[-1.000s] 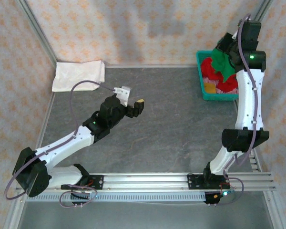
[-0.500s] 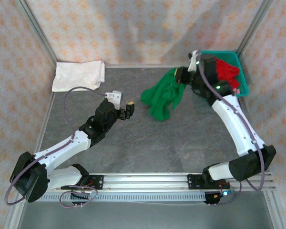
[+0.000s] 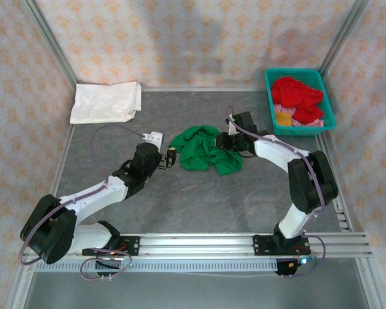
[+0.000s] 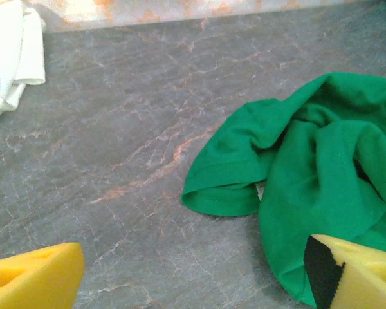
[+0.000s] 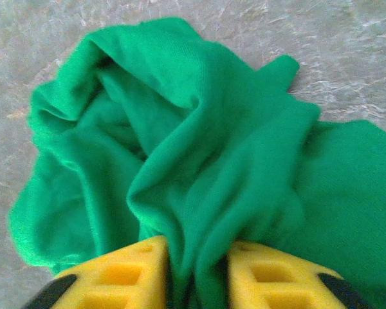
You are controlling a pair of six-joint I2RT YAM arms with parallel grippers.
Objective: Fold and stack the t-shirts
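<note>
My gripper will pull the green t-shirt (image 3: 198, 150), and the t-shirt will open into a broad sheet with a folded-over edge, because deep loose folds (image 4: 328, 132) overlap in the heap.
A bright green t-shirt (image 3: 202, 149) lies crumpled on the table's middle. My right gripper (image 3: 224, 143) is low at its right side. In the right wrist view a fold of the green t-shirt (image 5: 199, 148) runs between the yellow fingers (image 5: 116, 277) of the right gripper (image 5: 196, 277), which stand slightly apart and open. My left gripper (image 3: 166, 158) is just left of the heap, wide open. In the left wrist view nothing is between the left gripper's (image 4: 193, 277) fingers, and the green t-shirt (image 4: 321, 174) lies ahead on the right. A folded white t-shirt (image 3: 106, 102) rests at the back left.
A teal basket (image 3: 269, 96) at the back right holds a red t-shirt (image 3: 296, 91) on top of yellow (image 3: 283, 119) and pink (image 3: 309, 114) cloth. The white t-shirt (image 4: 9, 58) shows at the left wrist view's top left. Patterned walls close in the table's back and sides.
My right arm swung the green t-shirt from above the basket down onto the table's middle, and its jaws have parted. My left gripper came down and moved left.
</note>
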